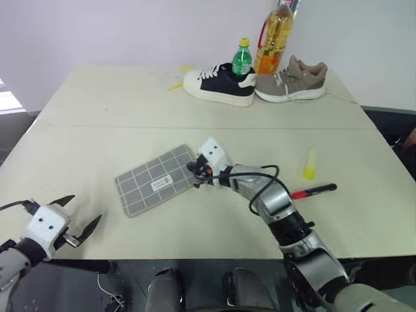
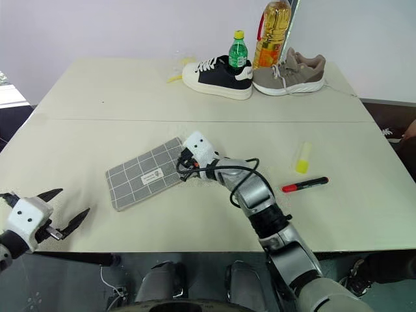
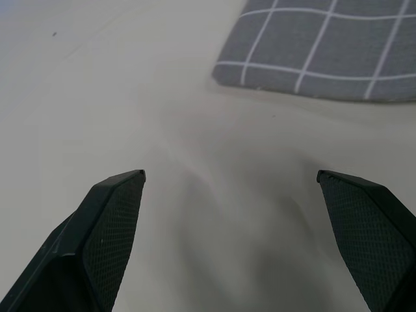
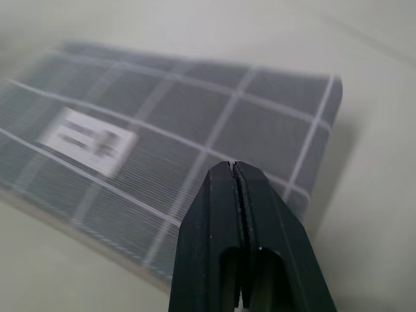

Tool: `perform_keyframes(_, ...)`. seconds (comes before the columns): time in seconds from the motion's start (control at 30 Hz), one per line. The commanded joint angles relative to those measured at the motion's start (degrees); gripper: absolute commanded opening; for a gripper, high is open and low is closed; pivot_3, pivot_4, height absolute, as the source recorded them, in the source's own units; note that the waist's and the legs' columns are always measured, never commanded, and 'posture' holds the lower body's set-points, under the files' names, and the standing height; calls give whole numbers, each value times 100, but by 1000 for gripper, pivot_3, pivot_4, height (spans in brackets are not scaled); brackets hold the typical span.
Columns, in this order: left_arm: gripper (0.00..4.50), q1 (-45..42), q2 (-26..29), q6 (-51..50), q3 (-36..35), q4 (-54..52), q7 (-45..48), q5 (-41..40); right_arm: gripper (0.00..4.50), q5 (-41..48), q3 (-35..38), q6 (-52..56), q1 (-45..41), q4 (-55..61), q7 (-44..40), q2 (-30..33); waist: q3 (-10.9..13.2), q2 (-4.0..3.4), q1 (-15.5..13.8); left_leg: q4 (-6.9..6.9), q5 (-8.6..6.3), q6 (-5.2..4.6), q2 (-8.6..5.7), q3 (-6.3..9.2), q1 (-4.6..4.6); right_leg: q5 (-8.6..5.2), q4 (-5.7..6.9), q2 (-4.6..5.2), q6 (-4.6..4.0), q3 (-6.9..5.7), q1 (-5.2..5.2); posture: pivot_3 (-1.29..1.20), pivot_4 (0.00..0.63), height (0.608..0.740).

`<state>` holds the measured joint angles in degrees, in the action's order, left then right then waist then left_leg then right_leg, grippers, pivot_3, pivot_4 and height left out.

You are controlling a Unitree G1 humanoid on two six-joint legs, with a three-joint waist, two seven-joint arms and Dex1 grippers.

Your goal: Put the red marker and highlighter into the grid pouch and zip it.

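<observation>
The grid pouch will stay spread and tip onto its edge when I lift one of its corners, because the white lines go straight across a smooth panel.
The grid pouch lies flat on the table, grey with white lines and a small white label. My right gripper sits at the pouch's right end, shut, with its fingers pressed together just over the fabric; nothing shows between them. To the right of that arm lies the red marker, and just beyond it the pale-yellow highlighter. My left gripper hangs open near the table's front left edge, well short of the pouch, with bare table between its fingers.
At the back of the table stand a black-and-white sneaker, a tan sneaker, a green bottle and a bottle of oil. A small yellow object lies left of the shoes.
</observation>
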<state>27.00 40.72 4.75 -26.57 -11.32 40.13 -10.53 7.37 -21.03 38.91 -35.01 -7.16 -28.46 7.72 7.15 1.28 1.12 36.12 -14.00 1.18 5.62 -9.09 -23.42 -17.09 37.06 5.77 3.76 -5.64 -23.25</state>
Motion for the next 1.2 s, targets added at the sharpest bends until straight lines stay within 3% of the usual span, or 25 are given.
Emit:
perform_keyframes(0.03, 4500, -203, 165, 275, 252, -14, 135, 268, 46, -168, -121, 432, -190, -218, -11, -15, 0, 0, 2, -1, 0, 0, -1, -1, 0, 0, 0, 1, 0, 0, -1, 0, 150, 705)
perform_keyframes(0.23, 4500, -816, 454, 1089, 760, 630, 212, 868, 46, -115, -78, 640, -180, -244, -74, -120, -2, 1, 15, -6, 0, 0, 3, -3, 0, 2, 1, -9, 4, 0, -3, 0, 150, 705)
perform_keyframes(0.57, 4500, -2297, 842, 3777, 1888, 2127, -21, 2041, 46, -191, -140, 683, -49, -155, -106, -199, -5, 3, 21, -10, 0, -1, 6, -13, 2, 10, 4, -11, 18, -1, -7, 0, 150, 705)
perform_keyframes(0.67, 3605, -2592, 926, 4333, 2106, 2551, -92, 2168, 0, -207, -145, 684, -41, -122, -90, -222, -5, 3, 27, -10, 1, -1, 6, -15, 3, 10, 4, -14, 19, -3, -8, 0, 150, 705)
perform_keyframes(0.9, 53, -2868, 995, 4930, 2256, 3133, -364, 2173, 0, -246, -107, 645, -20, -51, -56, -219, -6, 3, 83, -9, 1, -1, 6, -17, 2, 11, 7, -17, 21, -10, -8, 0, 150, 705)
perform_keyframes(1.0, 53, -2881, 897, 4888, 2256, 3121, -501, 2029, 0, -251, -16, 437, 1, -5, -37, -210, -5, 3, 99, -8, 1, -2, 5, -16, 2, 12, 7, -15, 21, -12, -6, 0, 150, 705)
perform_keyframes(1.13, 53, -2464, 204, 2138, 2181, 1777, -142, -179, 0, -388, 149, -411, -136, 75, -54, 9, -1, -2, 117, -3, 1, -2, 1, -16, -1, 13, 11, -10, 24, -13, -6, 0, 150, 705)
perform_keyframes(1.2, 0, -2115, 25, 1380, 2269, 958, -164, -509, 561, 118, 832, -328, -326, 230, -317, 189, -1, 5, 140, 0, 2, -1, 5, -14, -4, 13, 14, -16, 26, -13, 1, 0, 150, 705)
